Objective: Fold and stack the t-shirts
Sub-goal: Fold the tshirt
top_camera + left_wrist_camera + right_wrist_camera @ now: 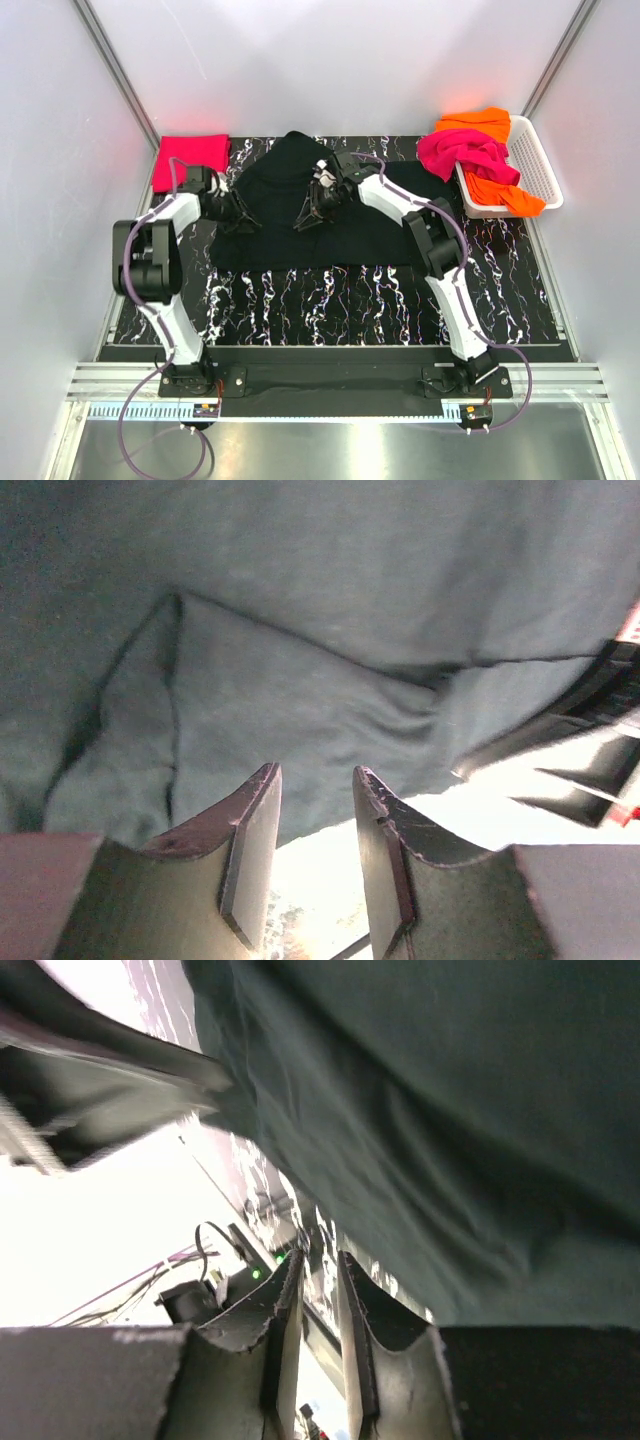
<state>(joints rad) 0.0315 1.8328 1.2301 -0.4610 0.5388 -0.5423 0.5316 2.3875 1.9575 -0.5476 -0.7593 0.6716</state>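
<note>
The black t-shirt next to my left gripper has creases running through it, so my left gripper should grab its nearest front corner and pull the cloth flat before folding.
The large black t-shirt lies on the dark marbled table, its upper part bunched toward the back. My left gripper is at the shirt's left edge, jaws open and empty, with creased cloth just ahead. My right gripper is low over the shirt's middle, jaws a narrow gap apart with nothing between them; the cloth fills only the upper right of the right wrist view. A folded red-pink shirt lies at the back left. The magenta shirt and the orange shirt are heaped on the basket.
The white lattice basket stands at the back right against the wall frame. The marbled table shows bare in front of the black shirt. Grey walls close in on the left, back and right.
</note>
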